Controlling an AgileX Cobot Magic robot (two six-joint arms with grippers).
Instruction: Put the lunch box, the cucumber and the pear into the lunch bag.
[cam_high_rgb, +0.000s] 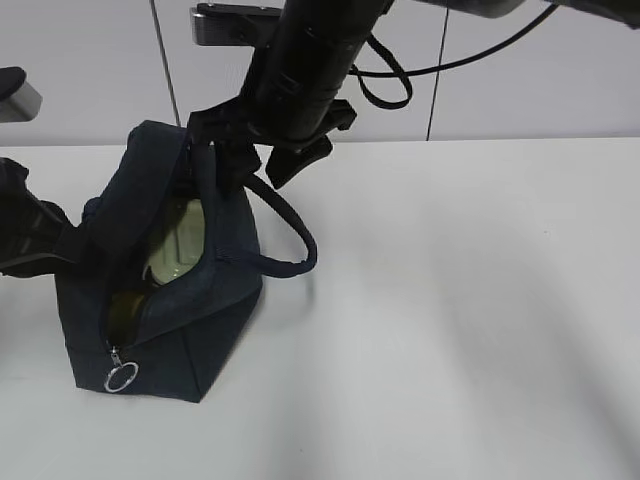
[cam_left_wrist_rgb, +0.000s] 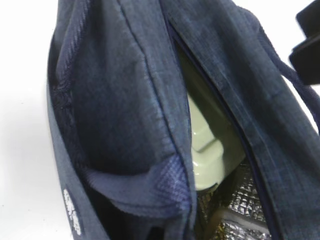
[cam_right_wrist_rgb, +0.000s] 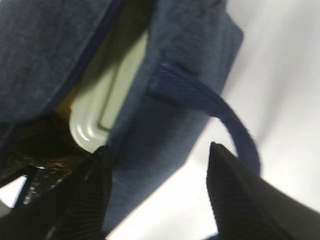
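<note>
My gripper will find the pear beside the lunch box when it pulls the lunch bag's rim, because a dull yellow-olive patch (cam_high_rgb: 125, 316) shows deep in the lunch bag (cam_high_rgb: 200, 308).
The dark navy lunch bag (cam_high_rgb: 200, 320) lies on the white table at the left with its top unzipped. The sage-green lid of the lunch box (cam_high_rgb: 180, 245) shows inside it, also in the left wrist view (cam_left_wrist_rgb: 205, 155) and the right wrist view (cam_right_wrist_rgb: 105, 100). A dull yellow-olive patch (cam_high_rgb: 125, 310) sits deeper inside; I cannot tell what it is. No cucumber shows. My right gripper (cam_right_wrist_rgb: 160, 195) is open and straddles the bag's right wall (cam_right_wrist_rgb: 170, 100) at the far end (cam_high_rgb: 265, 165). My left gripper (cam_high_rgb: 60, 235) holds the bag's left flap; its fingertips are hidden by fabric (cam_left_wrist_rgb: 115, 100).
The bag's loop handle (cam_high_rgb: 295, 245) arcs out to the right over the table. The metal ring pull (cam_high_rgb: 120, 377) hangs at the near end of the zipper. Silver quilted lining (cam_left_wrist_rgb: 235, 210) shows inside the bag. White table (cam_high_rgb: 450, 300) stretches to the right.
</note>
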